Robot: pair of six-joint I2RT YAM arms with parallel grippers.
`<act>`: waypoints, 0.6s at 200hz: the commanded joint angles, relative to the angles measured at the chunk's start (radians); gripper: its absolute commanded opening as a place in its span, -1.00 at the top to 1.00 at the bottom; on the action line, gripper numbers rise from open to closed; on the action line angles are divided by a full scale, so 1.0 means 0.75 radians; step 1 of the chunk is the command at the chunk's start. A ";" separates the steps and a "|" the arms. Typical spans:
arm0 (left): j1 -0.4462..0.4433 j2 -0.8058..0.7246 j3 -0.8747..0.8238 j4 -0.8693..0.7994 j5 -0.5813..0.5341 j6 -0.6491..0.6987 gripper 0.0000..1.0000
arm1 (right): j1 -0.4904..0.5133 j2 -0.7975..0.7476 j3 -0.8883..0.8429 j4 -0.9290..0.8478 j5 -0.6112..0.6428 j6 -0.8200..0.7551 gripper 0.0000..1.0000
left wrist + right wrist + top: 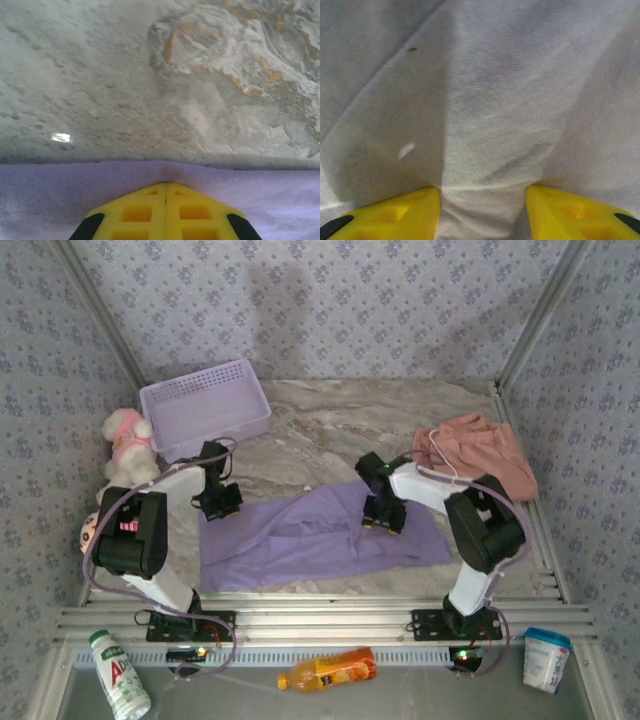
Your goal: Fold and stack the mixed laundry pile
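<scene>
My right gripper should swing the T-shirt's end [425, 540] to the back while my left gripper holds the T-shirt's corner in place, because the lavender-purple T-shirt [300, 545] lies crosswise along the front.
The lavender-purple T-shirt [320, 540] lies spread flat at the front middle of the marble table [330, 420]. My left gripper [218, 502] is at the shirt's far left corner. In the left wrist view its yellow fingers [145, 210] are pressed together, shut on a small pucker at the T-shirt's edge [60, 190]. My right gripper [383, 515] sits on the shirt, right of centre. It stands open [482, 192], its fingertips [415, 207] resting on the T-shirt [495, 100] with a ridge of cloth between them. The salmon-pink garment [480, 452] with a white drawstring lies bunched at the back right.
A lavender mesh basket [205, 405] stands at the back left, with a plush toy [128, 445] beside it. Along the front rail lie a white bottle [118, 675], an orange bottle [330, 672] and a white cup [547, 658]. Patterned walls close in three sides.
</scene>
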 commanded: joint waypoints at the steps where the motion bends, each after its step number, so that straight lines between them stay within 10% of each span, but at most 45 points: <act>1: 0.033 0.039 -0.056 -0.028 -0.006 -0.048 1.00 | -0.018 0.219 0.206 0.061 -0.012 -0.109 -0.04; 84: 0.059 0.003 0.005 -0.194 0.053 -0.046 1.00 | -0.124 0.913 1.240 0.021 -0.169 -0.291 -0.02; 120: -0.007 -0.059 0.047 -0.239 0.298 -0.144 1.00 | -0.178 0.972 1.541 -0.085 -0.273 -0.401 -0.04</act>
